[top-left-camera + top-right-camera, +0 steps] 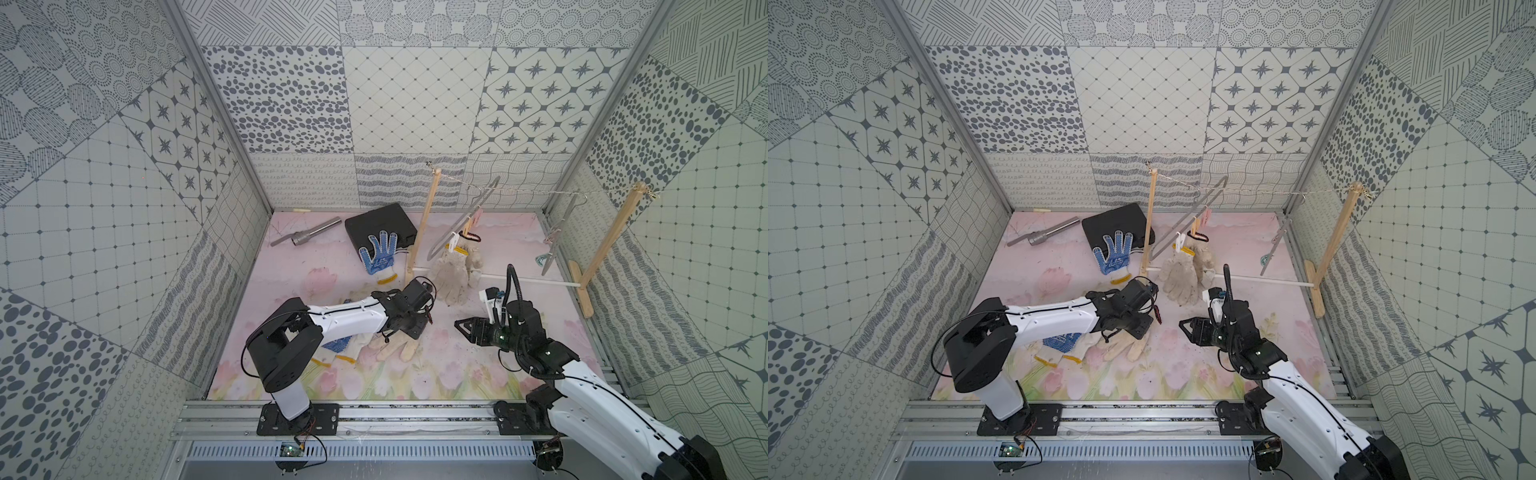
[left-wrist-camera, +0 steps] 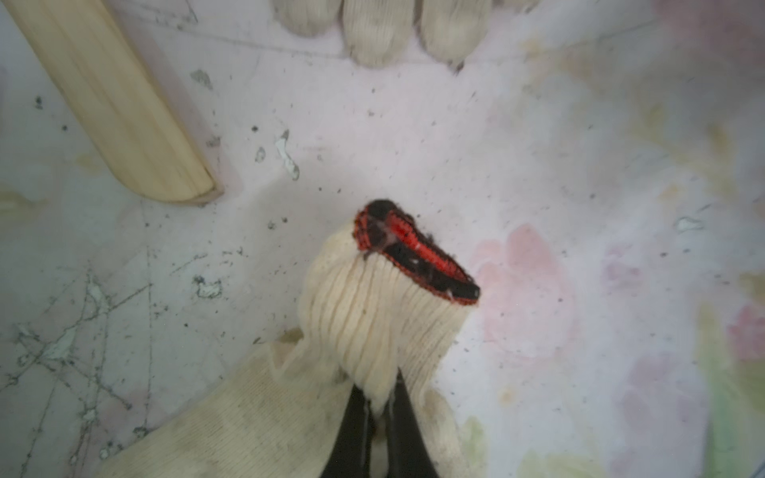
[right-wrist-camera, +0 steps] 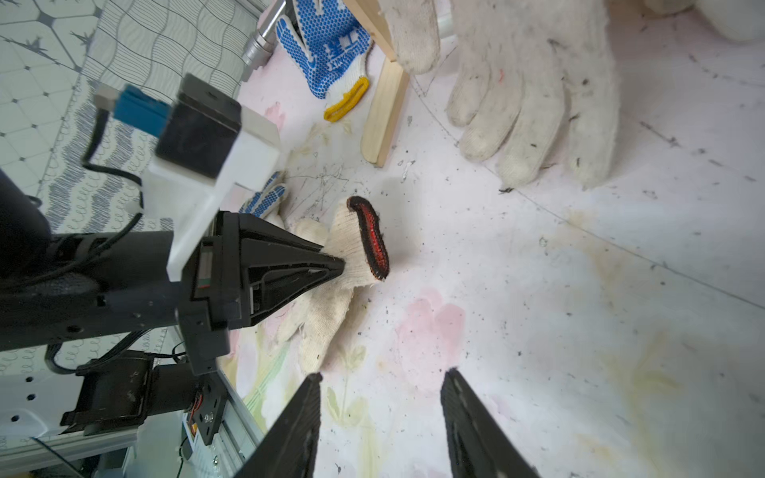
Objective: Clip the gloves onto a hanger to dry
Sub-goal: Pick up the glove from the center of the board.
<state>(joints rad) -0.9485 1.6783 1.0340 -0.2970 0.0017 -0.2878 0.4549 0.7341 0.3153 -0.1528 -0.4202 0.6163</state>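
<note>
My left gripper keeps carrying the cream glove's cuff, which sticks out free toward my open right gripper (image 1: 458,328), over there until my right gripper closes on it.
My left gripper (image 2: 378,397) is shut on the ribbed wrist of a cream glove (image 2: 372,314) with a red-and-black cuff edge (image 3: 372,240); the glove's fingers (image 1: 395,345) lie on the floor. My right gripper (image 3: 381,376) stands open and empty a short way to the right, pointing at that cuff. A grey hanger (image 1: 457,226) hangs from the string with two dirty cream gloves (image 1: 451,274) pegged to it. A blue-dotted glove (image 1: 380,249) lies on the black case. Another dotted glove (image 1: 338,343) lies partly hidden under my left arm.
Two wooden posts (image 1: 422,224) (image 1: 611,245) joined by string stand at the back right, with a white rod (image 1: 536,280) between their feet. A second grey hanger (image 1: 555,241) hangs near the right wall. A black case (image 1: 374,224) and a metal tube (image 1: 316,232) lie at the back.
</note>
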